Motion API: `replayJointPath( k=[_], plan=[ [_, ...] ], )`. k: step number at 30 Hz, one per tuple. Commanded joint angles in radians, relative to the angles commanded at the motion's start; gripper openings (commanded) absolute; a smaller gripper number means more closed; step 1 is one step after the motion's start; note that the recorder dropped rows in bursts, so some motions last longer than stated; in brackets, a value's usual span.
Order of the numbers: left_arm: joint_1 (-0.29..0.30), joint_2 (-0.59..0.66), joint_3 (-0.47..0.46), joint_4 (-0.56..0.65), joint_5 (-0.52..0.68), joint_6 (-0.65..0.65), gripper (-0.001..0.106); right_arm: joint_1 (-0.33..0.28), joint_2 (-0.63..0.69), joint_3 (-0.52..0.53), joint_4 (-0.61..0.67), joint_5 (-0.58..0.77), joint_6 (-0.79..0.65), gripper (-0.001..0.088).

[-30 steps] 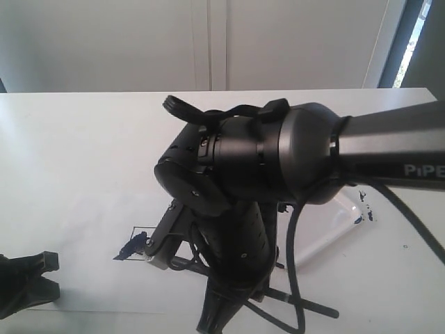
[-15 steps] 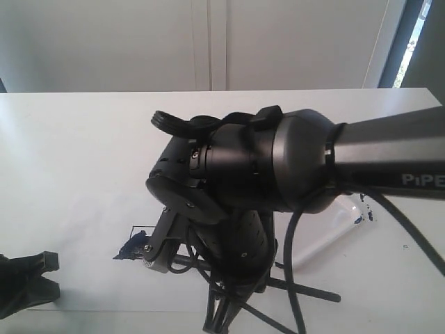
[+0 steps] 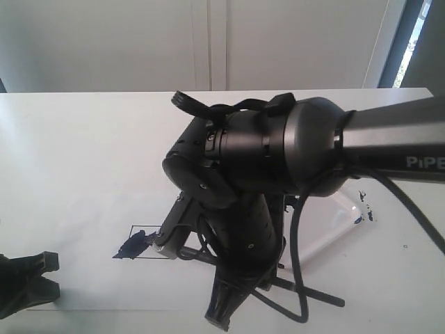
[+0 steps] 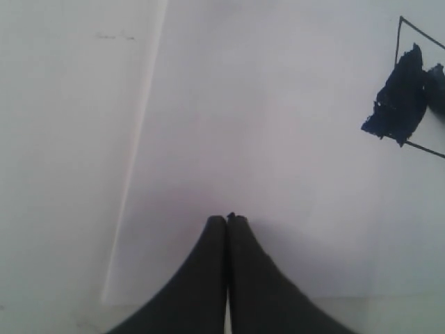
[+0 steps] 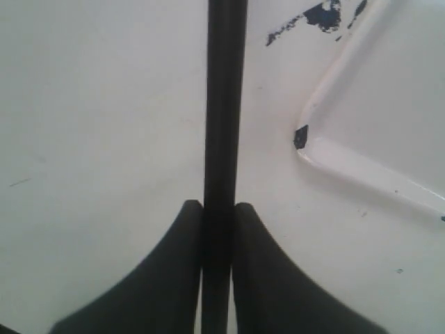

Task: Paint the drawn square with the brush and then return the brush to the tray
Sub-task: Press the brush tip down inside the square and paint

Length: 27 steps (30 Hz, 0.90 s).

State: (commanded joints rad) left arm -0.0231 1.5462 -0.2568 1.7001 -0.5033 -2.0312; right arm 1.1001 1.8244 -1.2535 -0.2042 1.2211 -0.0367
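The dark blue blotch (image 3: 125, 248) goes past the square's outline on my left gripper's side. My right gripper should move the brush back over the square's white inside (image 3: 155, 253).
The drawn square (image 3: 139, 235) (image 4: 410, 104) is a thin black outline on white paper, with a dark blue blotch at its left side. The brush (image 5: 224, 104) runs straight between the fingers of my right gripper (image 5: 217, 205) (image 3: 221, 313), which is shut on its black handle. In the exterior view its silver ferrule (image 3: 160, 245) sits low at the square and the tip touches the blotch. The right arm hides only the right part of the square. The clear tray (image 3: 335, 224) (image 5: 361, 170) lies to the right, mostly behind the arm. My left gripper (image 3: 49, 275) (image 4: 227, 219) is shut and empty, resting on the paper left of the square.
The white paper sheet (image 3: 83, 278) (image 4: 264, 125) lies on a white table (image 3: 83, 139); its near edge runs close to the front. Paint flecks (image 3: 361, 205) (image 5: 321, 14) mark the tray's rim. Black cables (image 3: 297, 278) hang from the right arm. A wall stands behind the table.
The right arm swung left, then back right and slightly up, with the brush end staying at the blotch. The left gripper has not moved.
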Motion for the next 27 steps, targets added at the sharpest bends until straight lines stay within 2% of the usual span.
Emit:
replayJointPath(
  k=[10, 18, 23, 27],
  plan=[
    [0.0, 0.0, 0.0, 0.0, 0.0, -0.003, 0.0, 0.045, -0.028, 0.044, -0.004, 0.0, -0.022, 0.0],
    [0.0, 0.0, 0.0, 0.0, -0.002, -0.003, 0.0, 0.045, -0.028, 0.071, -0.083, 0.0, -0.001, 0.0],
    [0.0, 0.0, 0.0, 0.007, -0.002, -0.007, 0.0, 0.039, -0.028, 0.071, -0.25, 0.0, 0.086, 0.0],
    [0.0, 0.0, 0.0, 0.007, -0.002, -0.009, 0.0, 0.022, -0.028, 0.071, -0.236, 0.0, 0.091, 0.0]
  ],
)
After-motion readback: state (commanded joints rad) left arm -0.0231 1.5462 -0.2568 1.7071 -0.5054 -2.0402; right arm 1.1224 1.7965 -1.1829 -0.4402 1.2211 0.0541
